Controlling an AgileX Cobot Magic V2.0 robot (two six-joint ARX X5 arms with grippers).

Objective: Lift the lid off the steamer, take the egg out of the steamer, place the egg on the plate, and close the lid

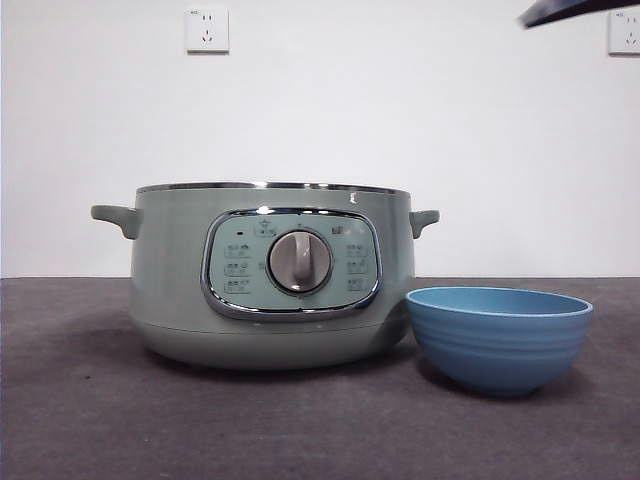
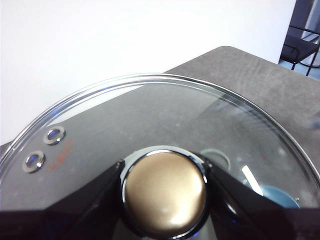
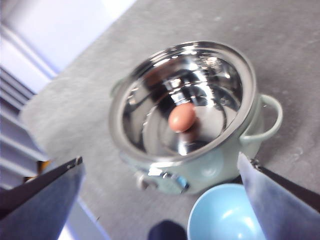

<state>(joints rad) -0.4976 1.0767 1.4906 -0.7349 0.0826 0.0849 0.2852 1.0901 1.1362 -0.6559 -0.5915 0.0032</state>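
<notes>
The brown egg (image 3: 182, 117) will lie on its side and stay in the blue plate when I put it there, because the plate has high curved sides (image 1: 499, 345).
The pale green steamer (image 1: 270, 280) stands on the table with no lid on it. In the right wrist view the steamer (image 3: 220, 165) shows its shiny open inside, with a brown egg (image 3: 181, 117) lying in it. The small blue bowl (image 1: 500, 335) stands empty close to the steamer's right side and also shows in the right wrist view (image 3: 225, 215). My left gripper (image 2: 164, 167) is shut on the knob (image 2: 164, 197) of the clear glass lid (image 2: 150, 115) and holds it in the air, away from the steamer. My right gripper (image 3: 160, 162) is open and empty, high above the steamer.
The grey table (image 1: 100, 420) runs back to a white wall with two sockets (image 1: 207, 29) (image 1: 624, 30). A black arm tip (image 1: 570, 10) shows at the top right corner of the front view. A black frame (image 2: 302, 45) stands beyond the table's far edge.
</notes>
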